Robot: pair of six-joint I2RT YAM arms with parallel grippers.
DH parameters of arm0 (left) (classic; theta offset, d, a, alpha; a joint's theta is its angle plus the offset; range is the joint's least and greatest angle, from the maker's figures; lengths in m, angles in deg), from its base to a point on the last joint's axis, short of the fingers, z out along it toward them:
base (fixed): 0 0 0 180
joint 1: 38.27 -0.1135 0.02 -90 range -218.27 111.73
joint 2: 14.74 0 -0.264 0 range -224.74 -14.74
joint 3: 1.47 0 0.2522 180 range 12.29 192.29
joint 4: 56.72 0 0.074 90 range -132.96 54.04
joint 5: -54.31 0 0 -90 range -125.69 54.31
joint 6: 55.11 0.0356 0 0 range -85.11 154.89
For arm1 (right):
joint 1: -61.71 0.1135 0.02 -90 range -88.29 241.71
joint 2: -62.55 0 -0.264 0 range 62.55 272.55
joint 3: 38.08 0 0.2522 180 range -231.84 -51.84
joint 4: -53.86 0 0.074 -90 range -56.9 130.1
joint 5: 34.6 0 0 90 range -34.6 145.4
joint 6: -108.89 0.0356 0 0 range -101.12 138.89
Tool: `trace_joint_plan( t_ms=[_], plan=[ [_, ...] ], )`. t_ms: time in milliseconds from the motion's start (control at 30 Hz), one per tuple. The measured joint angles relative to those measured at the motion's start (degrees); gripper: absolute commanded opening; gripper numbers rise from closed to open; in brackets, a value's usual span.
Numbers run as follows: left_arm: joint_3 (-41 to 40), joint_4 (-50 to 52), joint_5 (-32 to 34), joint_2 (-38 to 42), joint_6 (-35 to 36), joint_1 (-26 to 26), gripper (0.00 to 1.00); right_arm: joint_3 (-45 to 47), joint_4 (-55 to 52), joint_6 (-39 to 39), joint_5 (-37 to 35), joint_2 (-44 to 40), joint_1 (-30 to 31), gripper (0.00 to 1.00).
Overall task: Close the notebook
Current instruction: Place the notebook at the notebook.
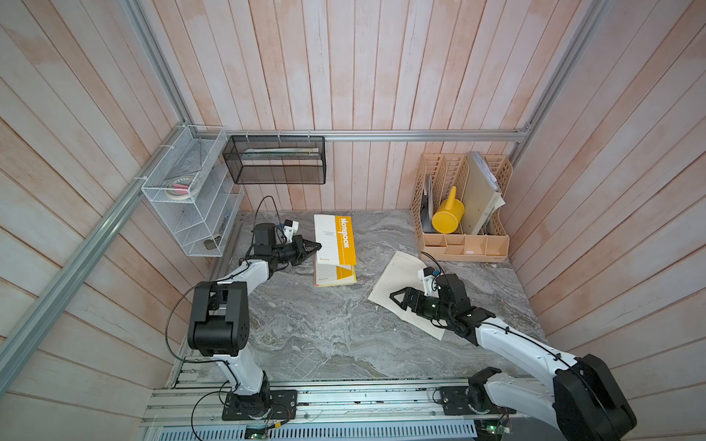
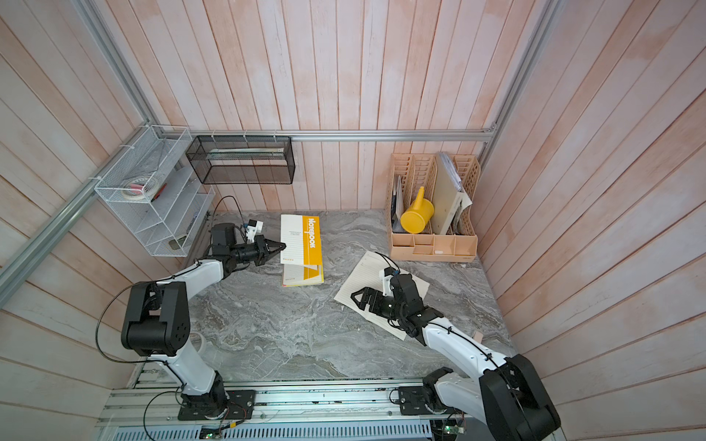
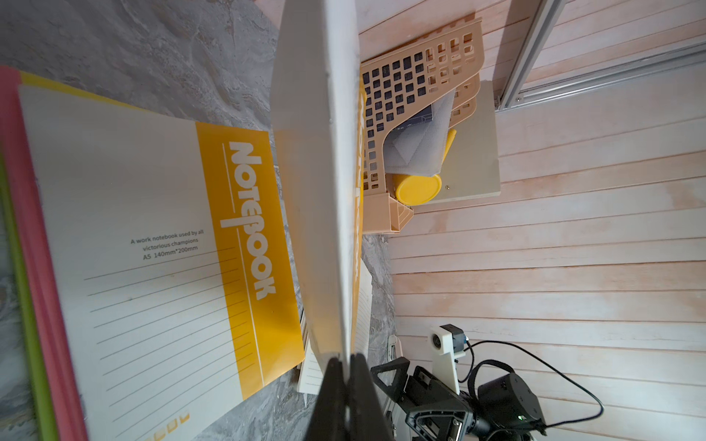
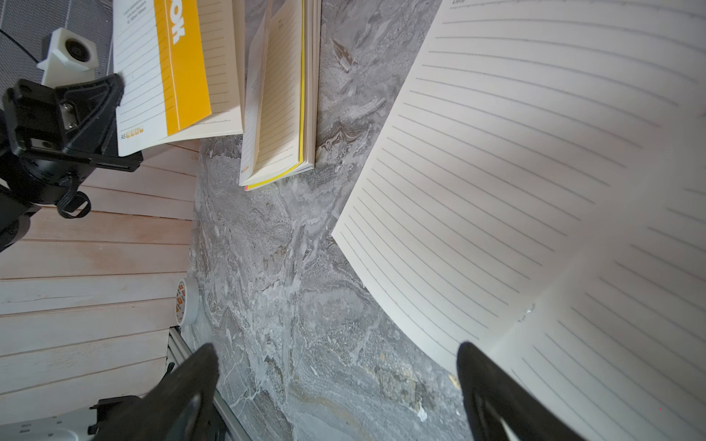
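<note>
The held notebook is hanging flat above the stack, yellow strip (image 1: 345,240) over yellow strip. My left gripper should keep moving it down until it lies on the stack (image 1: 334,276).
A white-and-yellow notebook is held over a small stack of notebooks (image 1: 334,275) at the back middle of the table. My left gripper (image 1: 319,246) (image 2: 284,245) (image 3: 345,361) is shut on the cover's left edge. In the left wrist view the cover (image 3: 317,191) stands edge-on, with a matching closed notebook (image 3: 153,248) lying flat beside it. A second notebook (image 1: 397,282) (image 4: 535,172) lies open on its lined pages at the right. My right gripper (image 1: 393,296) (image 4: 336,351) hovers open over its near-left edge, holding nothing.
A beige file organiser (image 1: 464,244) with a yellow watering can (image 1: 447,217) stands at the back right. A black mesh basket (image 1: 275,160) and a white wire rack (image 1: 191,198) hang on the left walls. A tape roll (image 4: 187,301) sits on the white wire rack's top shelf.
</note>
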Motion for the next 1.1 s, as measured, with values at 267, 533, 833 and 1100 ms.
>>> trace_joint_plan(
  t_ms=[267,533,833,1100],
  plan=[
    [-0.09,-0.79,0.07,-3.43,0.00,-0.46,0.00,0.00,0.04,0.00,0.04,0.11,0.00,0.98],
    [-0.76,-0.70,0.44,-5.77,0.68,-0.52,0.00,0.07,0.15,-0.04,0.44,0.09,0.00,0.98],
    [-0.90,0.81,0.61,-9.33,2.91,-0.57,0.00,0.09,0.17,-0.02,0.87,0.09,0.00,0.98],
    [-0.90,1.79,1.53,-10.36,4.17,-0.57,0.00,0.09,0.20,-0.04,1.07,0.04,0.00,0.98]
  ],
)
